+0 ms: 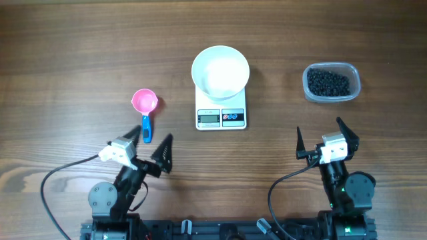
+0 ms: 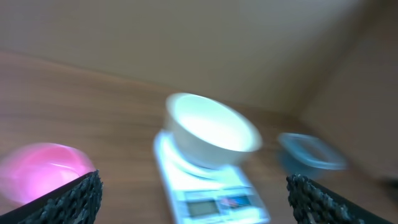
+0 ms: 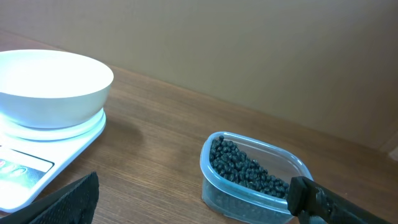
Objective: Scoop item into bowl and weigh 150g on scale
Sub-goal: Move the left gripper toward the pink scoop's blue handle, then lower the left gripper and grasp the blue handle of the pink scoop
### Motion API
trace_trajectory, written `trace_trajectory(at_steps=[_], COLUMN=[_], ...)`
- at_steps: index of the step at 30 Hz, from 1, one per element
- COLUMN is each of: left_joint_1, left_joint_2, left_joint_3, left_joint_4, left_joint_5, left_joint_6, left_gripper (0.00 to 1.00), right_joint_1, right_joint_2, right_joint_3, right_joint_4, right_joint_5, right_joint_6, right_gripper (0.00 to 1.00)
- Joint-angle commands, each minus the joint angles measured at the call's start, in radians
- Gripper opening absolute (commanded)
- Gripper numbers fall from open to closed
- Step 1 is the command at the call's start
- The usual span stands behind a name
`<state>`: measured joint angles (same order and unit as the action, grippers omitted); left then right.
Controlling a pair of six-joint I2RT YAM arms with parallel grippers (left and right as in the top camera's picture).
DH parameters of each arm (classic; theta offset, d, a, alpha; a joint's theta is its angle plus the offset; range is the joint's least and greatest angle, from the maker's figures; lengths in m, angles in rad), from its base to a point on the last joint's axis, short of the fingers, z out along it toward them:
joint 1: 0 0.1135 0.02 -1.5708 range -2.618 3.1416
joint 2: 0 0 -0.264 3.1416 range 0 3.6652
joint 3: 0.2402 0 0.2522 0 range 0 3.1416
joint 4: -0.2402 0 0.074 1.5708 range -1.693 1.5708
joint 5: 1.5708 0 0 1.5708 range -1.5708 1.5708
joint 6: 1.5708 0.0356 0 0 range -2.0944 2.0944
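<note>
My left gripper is pointing level toward the scale, with the pink scoop (image 1: 145, 101) off to one side, so I should rise and tilt down over the blue handle (image 1: 147, 129).
The white bowl (image 1: 221, 72) stands empty on the white scale (image 1: 221, 117) at the table's middle back. The item, small black pellets (image 1: 328, 82), fills a clear tub at the back right. My left gripper (image 1: 152, 142) hovers open near the front left, just below a pink scoop (image 1: 145, 103) with a blue handle. My right gripper (image 1: 323, 137) hangs open at the front right, short of the tub. The blurred left wrist view shows the bowl (image 2: 211, 130), scale (image 2: 211, 194) and scoop (image 2: 40, 171) ahead of the open gripper (image 2: 196, 194). The right wrist view shows the pellets (image 3: 245, 168), bowl (image 3: 53, 84) and open gripper (image 3: 196, 196).
The clear plastic tub (image 1: 354, 83) sits right of the scale, a hand's width apart; its near wall (image 3: 236, 199) faces my right fingers. Bare wooden table (image 1: 67, 67) spreads to the left and behind. Cables loop beside both arm bases at the front edge.
</note>
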<state>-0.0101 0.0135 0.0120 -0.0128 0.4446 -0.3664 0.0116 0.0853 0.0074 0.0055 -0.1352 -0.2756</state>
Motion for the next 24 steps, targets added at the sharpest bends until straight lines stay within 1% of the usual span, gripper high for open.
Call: trace_trajectory(at_steps=[1, 3, 5, 6, 8, 10, 11, 12, 14, 16, 18, 19, 20, 24], left_joint_1=[0.006, 0.006, 0.007, 0.008, 0.009, 0.009, 0.009, 0.009, 0.009, 0.008, 0.008, 0.008, 0.008, 0.008], left_joint_2=[-0.011, -0.011, -0.011, -0.011, -0.01, -0.004, 0.004, 0.011, 0.039, 0.085, 0.163, 0.202, 0.256, 0.453], left_joint_3=[-0.006, -0.006, -0.002, 0.008, 0.042, 0.104, 0.155, 0.191, 0.306, 0.441, 0.61, 0.684, 0.77, 0.979], left_joint_4=[0.119, 0.266, 0.417, 0.456, 0.462, 0.399, 0.322, 0.264, 0.065, -0.149, -0.384, -0.475, -0.57, -0.798], left_joint_5=[0.208, 0.241, 0.239, 0.238, 0.236, 0.235, 0.23, 0.214, 0.123, -0.001, -0.166, -0.202, -0.22, -0.249], left_joint_6=[-0.165, -0.165, -0.159, -0.14, -0.086, -0.002, 0.063, 0.1, 0.186, 0.267, 0.279, 0.272, 0.272, 0.251], left_gripper=[1.0, 1.0, 1.0, 1.0, 1.0, 1.0, 1.0, 1.0, 1.0, 1.0, 1.0, 1.0, 1.0, 1.0], right_joint_1=[0.001, 0.002, 0.002, 0.002, 0.002, 0.002, 0.002, 0.002, 0.001, 0.002, 0.002, 0.002, 0.002, 0.002], right_joint_2=[0.003, 0.003, 0.003, 0.003, 0.003, 0.003, 0.003, 0.003, 0.003, 0.003, 0.003, 0.003, 0.003, 0.003], right_joint_3=[-0.002, -0.002, -0.002, -0.002, -0.002, -0.002, -0.002, -0.002, -0.002, -0.002, -0.002, -0.002, -0.002, -0.002], right_joint_4=[0.005, 0.005, 0.005, 0.005, 0.005, 0.005, 0.005, 0.005, 0.005, 0.005, 0.005, 0.005, 0.005, 0.005], right_joint_5=[-0.019, -0.019, -0.019, -0.019, -0.019, -0.019, -0.019, -0.019, -0.019, -0.019, -0.019, -0.019, -0.019, -0.019], right_joint_6=[-0.012, -0.012, -0.012, -0.012, -0.012, -0.012, -0.012, -0.012, -0.013, -0.013, -0.013, -0.012, -0.013, -0.013], right_gripper=[1.0, 1.0, 1.0, 1.0, 1.0, 1.0, 1.0, 1.0, 1.0, 1.0, 1.0, 1.0, 1.0, 1.0])
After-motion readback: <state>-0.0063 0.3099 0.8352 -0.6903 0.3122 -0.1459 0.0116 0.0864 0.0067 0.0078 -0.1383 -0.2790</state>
